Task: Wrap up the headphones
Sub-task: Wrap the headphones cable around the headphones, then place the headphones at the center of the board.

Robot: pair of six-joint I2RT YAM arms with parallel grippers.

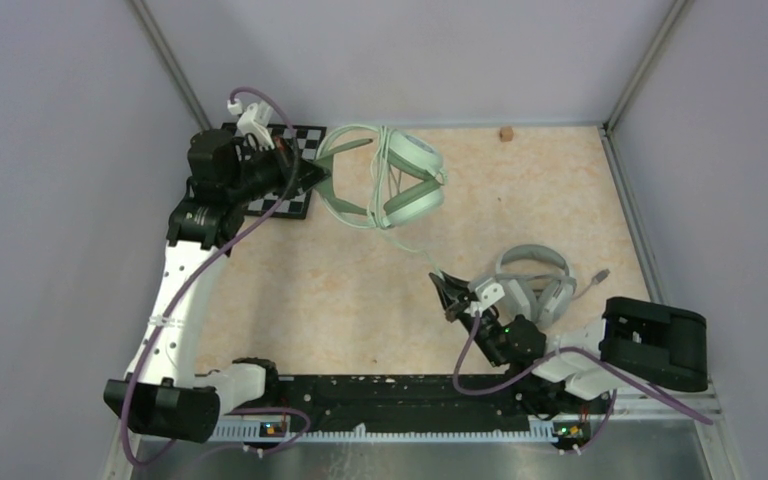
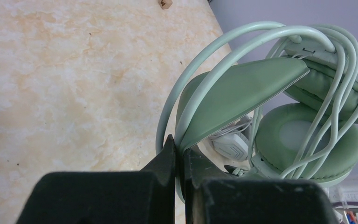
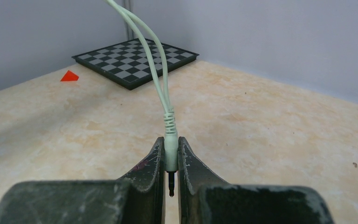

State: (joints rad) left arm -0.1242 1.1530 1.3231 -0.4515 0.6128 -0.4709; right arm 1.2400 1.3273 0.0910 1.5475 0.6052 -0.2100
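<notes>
My right gripper has only a short end of cable (image 1: 413, 249) between it and the cups, so next my left gripper puts the headphones down next to my right gripper.
The mint-green headphones (image 1: 406, 186) hang above the back of the table, their pale-green cable (image 2: 341, 88) looped several times over the round cups. My left gripper (image 1: 317, 176) is shut on the padded headband (image 2: 242, 88), whose edge is pinched between the black fingers (image 2: 168, 156). The loose end of the cable (image 1: 422, 255) runs down to my right gripper (image 1: 446, 293), which is shut on the cable's plug (image 3: 170, 150); its metal tip shows between the jaws. The white headphones (image 1: 534, 283) lie on the table just behind the right gripper.
A small chessboard (image 1: 293, 170) lies at the back left under the left wrist. A red triangle mark (image 3: 69, 76) is next to it. A small wooden block (image 1: 506, 133) sits by the back wall. Grey walls close in the table on three sides.
</notes>
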